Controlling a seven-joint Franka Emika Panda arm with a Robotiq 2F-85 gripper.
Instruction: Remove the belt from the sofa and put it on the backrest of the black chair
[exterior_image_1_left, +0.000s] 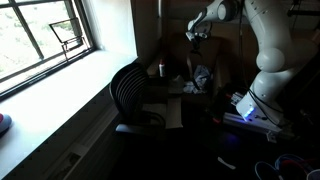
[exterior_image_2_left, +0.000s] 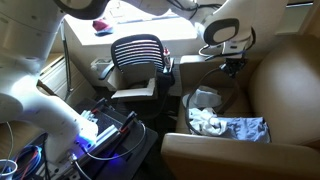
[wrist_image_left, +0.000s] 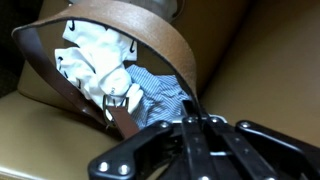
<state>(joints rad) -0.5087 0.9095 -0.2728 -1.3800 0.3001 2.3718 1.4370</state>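
Note:
Next, I raise the belt high before swinging it toward the chair's backrest (exterior_image_2_left: 139, 50), as the belt's buckle end (wrist_image_left: 117, 108) still hangs low over the clothes on the sofa.
The brown leather belt (wrist_image_left: 150, 38) hangs in a wide loop in the wrist view, its metal buckle (wrist_image_left: 118, 100) low at the left. My gripper (wrist_image_left: 190, 122) is shut on the belt's strap, holding it above the tan sofa (exterior_image_2_left: 290, 95). In both exterior views the gripper (exterior_image_2_left: 232, 62) (exterior_image_1_left: 195, 36) is raised over the sofa seat. The black chair (exterior_image_2_left: 138, 55) with a ribbed backrest (exterior_image_1_left: 128, 88) stands beside the sofa, apart from the gripper.
A pile of white and blue striped clothes (exterior_image_2_left: 228, 126) (wrist_image_left: 100, 60) lies on the sofa seat below the belt. A window (exterior_image_1_left: 40, 35) and sill run along the wall. The robot base with cables and a blue light (exterior_image_2_left: 95, 135) stands near the chair.

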